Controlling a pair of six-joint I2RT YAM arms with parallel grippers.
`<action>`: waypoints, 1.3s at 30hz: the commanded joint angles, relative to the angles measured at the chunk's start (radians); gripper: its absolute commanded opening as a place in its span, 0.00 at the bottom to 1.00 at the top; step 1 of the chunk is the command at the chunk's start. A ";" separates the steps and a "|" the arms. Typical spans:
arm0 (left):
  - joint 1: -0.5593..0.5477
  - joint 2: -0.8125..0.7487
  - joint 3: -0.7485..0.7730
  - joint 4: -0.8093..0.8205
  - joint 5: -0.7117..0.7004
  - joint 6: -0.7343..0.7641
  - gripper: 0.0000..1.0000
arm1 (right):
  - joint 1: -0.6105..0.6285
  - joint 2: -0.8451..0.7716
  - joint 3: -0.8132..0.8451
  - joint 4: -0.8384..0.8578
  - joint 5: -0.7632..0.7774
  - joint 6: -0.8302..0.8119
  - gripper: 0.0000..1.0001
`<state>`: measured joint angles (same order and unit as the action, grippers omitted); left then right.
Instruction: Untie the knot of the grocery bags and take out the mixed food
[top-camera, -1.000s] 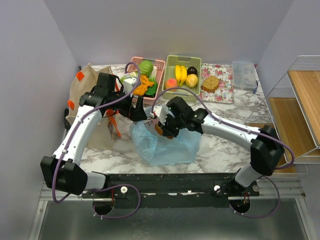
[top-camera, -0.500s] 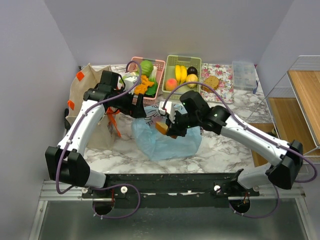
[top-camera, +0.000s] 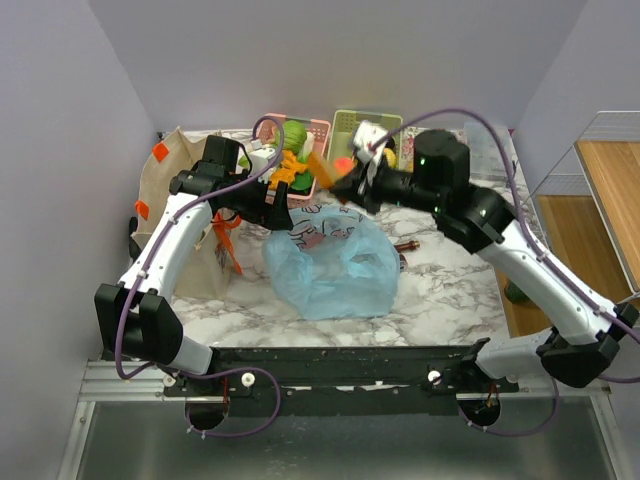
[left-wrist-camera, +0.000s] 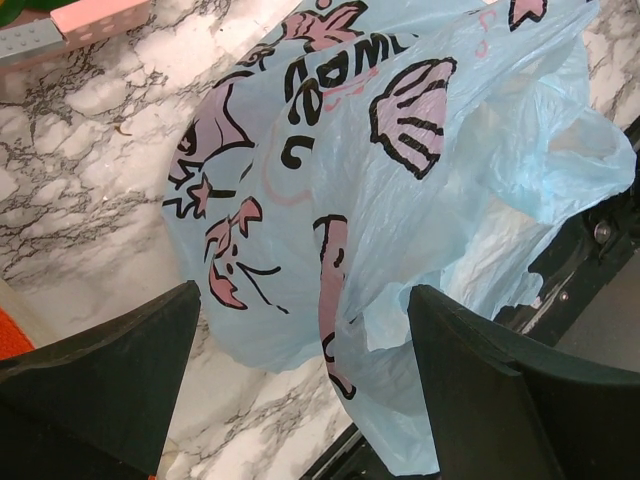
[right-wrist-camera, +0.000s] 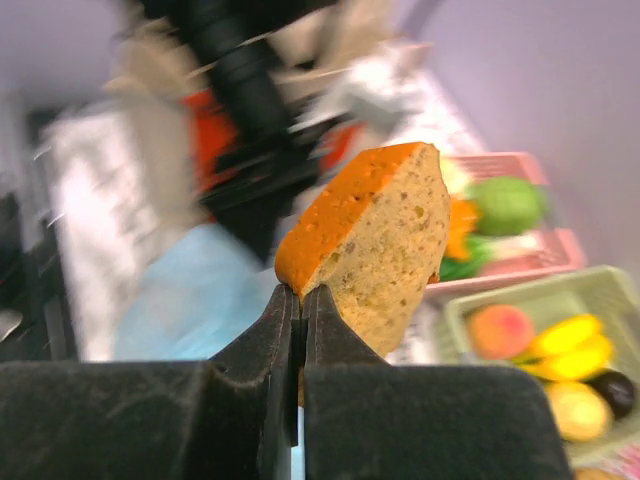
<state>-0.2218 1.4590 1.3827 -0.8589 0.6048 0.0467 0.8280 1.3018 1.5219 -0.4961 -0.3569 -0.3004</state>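
The brownish-orange food piece (top-camera: 322, 170) is free of the bag, so the robot's right gripper should go on carrying it past the green basket until it reaches the floral tray (top-camera: 408, 146).
The light blue plastic bag (top-camera: 330, 265) with pink fish and shell print lies slumped at the table's middle; no knot shows on it. My left gripper (top-camera: 277, 212) hovers at its far left edge, jaws wide open, with the bag (left-wrist-camera: 400, 180) between and beyond the fingers (left-wrist-camera: 100, 385). My right gripper (top-camera: 338, 182) is raised above the bag's far side, shut on a brownish-orange food piece (top-camera: 320, 168), which is sharp in the right wrist view (right-wrist-camera: 370, 240). A green cabbage (top-camera: 293, 133) and orange pieces (top-camera: 290, 168) lie in the pink basket (top-camera: 316, 130).
A green basket (top-camera: 350, 122) behind the right gripper holds a peach (right-wrist-camera: 500, 330) and bananas (right-wrist-camera: 570, 340). A beige tote (top-camera: 172, 185) with orange handles stands at the left. A clear box (top-camera: 487, 135) sits back right. A small dark object (top-camera: 405, 245) lies right of the bag.
My right gripper has lifted the brownish-orange piece up out of the bag and carried it back toward the baskets. The bag has slumped open. My left gripper has barely moved.
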 joint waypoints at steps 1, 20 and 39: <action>0.006 0.000 0.026 -0.006 0.018 -0.007 0.86 | -0.211 0.161 0.151 0.084 0.174 0.109 0.01; 0.005 -0.001 0.024 -0.001 0.016 -0.010 0.86 | -0.717 0.735 0.362 0.050 0.240 0.152 0.01; -0.002 -0.058 -0.033 -0.017 0.029 0.057 0.90 | -0.718 0.951 0.343 0.145 0.308 0.064 0.22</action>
<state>-0.2222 1.4475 1.3766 -0.8631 0.6060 0.0719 0.1123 2.2185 1.8637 -0.3931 -0.0502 -0.2188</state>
